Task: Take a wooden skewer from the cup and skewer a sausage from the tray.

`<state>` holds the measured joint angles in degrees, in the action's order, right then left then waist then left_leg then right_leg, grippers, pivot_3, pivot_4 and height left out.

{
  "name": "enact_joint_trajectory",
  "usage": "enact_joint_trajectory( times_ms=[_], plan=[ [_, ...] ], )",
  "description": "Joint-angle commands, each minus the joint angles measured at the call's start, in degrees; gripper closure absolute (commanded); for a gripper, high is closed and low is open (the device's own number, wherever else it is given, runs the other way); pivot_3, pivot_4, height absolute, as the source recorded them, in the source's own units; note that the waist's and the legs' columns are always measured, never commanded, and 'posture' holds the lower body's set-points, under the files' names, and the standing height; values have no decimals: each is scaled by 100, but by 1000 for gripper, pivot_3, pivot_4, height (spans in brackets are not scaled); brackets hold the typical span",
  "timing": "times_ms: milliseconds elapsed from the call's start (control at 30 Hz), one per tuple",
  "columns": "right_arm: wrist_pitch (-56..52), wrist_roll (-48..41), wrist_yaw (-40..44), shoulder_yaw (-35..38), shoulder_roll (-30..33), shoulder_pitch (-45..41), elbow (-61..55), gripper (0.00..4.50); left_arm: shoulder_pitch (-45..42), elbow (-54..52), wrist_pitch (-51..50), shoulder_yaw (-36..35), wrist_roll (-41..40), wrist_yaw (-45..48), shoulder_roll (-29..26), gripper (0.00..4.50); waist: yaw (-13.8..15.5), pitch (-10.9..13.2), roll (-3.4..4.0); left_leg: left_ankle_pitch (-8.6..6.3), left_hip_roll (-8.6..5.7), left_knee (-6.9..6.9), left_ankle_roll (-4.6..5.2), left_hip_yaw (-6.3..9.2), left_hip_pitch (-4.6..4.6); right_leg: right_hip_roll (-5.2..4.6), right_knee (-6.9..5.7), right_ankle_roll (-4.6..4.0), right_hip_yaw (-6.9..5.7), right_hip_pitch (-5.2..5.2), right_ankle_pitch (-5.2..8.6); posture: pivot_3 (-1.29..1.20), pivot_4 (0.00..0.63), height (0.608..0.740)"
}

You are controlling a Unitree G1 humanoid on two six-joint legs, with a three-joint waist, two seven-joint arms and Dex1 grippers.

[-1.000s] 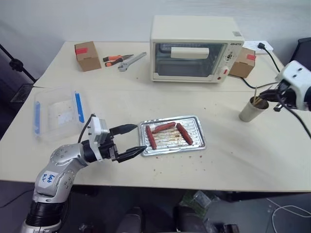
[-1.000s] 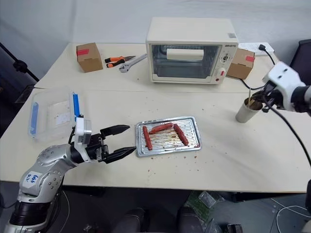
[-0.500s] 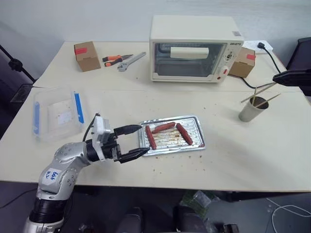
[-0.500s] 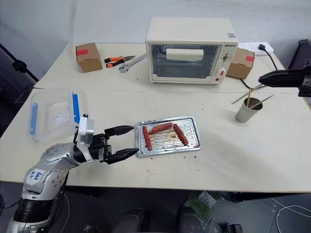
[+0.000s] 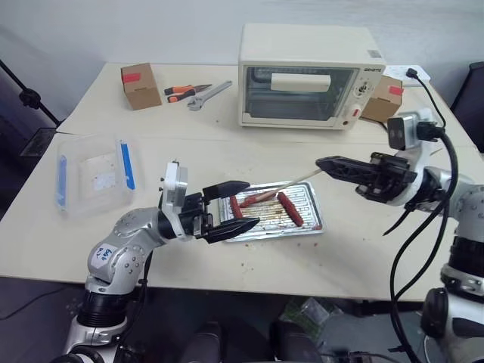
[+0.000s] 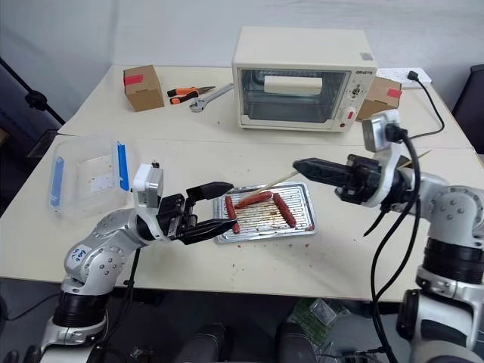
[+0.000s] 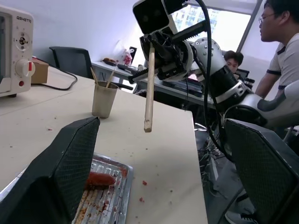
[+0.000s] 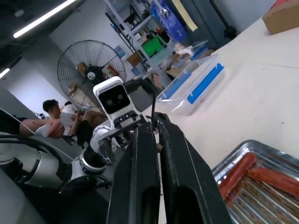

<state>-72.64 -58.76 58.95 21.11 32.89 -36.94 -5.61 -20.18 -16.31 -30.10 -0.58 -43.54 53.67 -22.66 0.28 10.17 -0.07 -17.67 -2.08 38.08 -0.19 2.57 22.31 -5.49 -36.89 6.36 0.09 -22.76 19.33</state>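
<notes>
Next, my left gripper takes hold of the skewer [image 5: 305, 177] by its blunt end [image 7: 148, 125], which is free while my right gripper holds the skewer, before my right gripper picks up a sausage.
The silver tray [image 5: 308, 224] lies at the table's front middle with three reddish sausages [image 5: 289, 209] on it. My right gripper [image 5: 321, 162] is shut on a wooden skewer [image 5: 291, 184], which slants down to the left over the tray. In the left wrist view the skewer [image 7: 149, 88] hangs with its free end in the air, against bare table, right of the tray [image 7: 116, 198] and a sausage [image 7: 99, 179]. My left gripper [image 5: 253, 203] is open at the tray's left edge, one finger on either side of the leftmost sausage [image 5: 236, 206]. The cup [image 7: 103, 99] stands behind with more sticks in it.
A cream toaster oven [image 5: 306, 76] stands at the back. A clear box with blue clips [image 5: 94, 174] is at the left. Two cardboard boxes [image 5: 138, 85] [image 5: 380, 98], pliers [image 5: 181, 91] and a wrench [image 5: 208, 94] lie at the back. A person [image 7: 280, 46] stands beyond the table.
My right gripper has swung left from the cup to just right of the tray, carrying a skewer. My left gripper has edged right to the tray's edge, still open.
</notes>
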Motion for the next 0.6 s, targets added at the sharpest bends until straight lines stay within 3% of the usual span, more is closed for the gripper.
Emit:
enact_joint_trajectory(
  times_ms=[33, 267, 600],
  plan=[
    [142, -312, -334, 71, -141, 81, -302, 4481, -41, -51, 8, 4, -88, -29, 78, 0, -5, 0, 0, 1, -2, 0, 1, 0, 0, -2, 1, 0, 1, 0, 0, 0, 150, 740],
    [275, -697, -722, -14, -368, 207, -359, 4481, -76, 50, 90, -37, -94, -163, 333, 0, -29, 0, 0, 1, -1, 1, 2, -1, -5, 0, 3, 0, 4, 0, 0, 0, 150, 740],
    [532, -972, -1022, -219, -529, 420, -467, 4500, -56, -6, 140, 25, -15, -294, 547, 3034, -31, 0, 0, 1, -1, -1, 3, -1, -5, 0, 4, 0, 5, 0, 0, 0, 150, 740]
  ],
)
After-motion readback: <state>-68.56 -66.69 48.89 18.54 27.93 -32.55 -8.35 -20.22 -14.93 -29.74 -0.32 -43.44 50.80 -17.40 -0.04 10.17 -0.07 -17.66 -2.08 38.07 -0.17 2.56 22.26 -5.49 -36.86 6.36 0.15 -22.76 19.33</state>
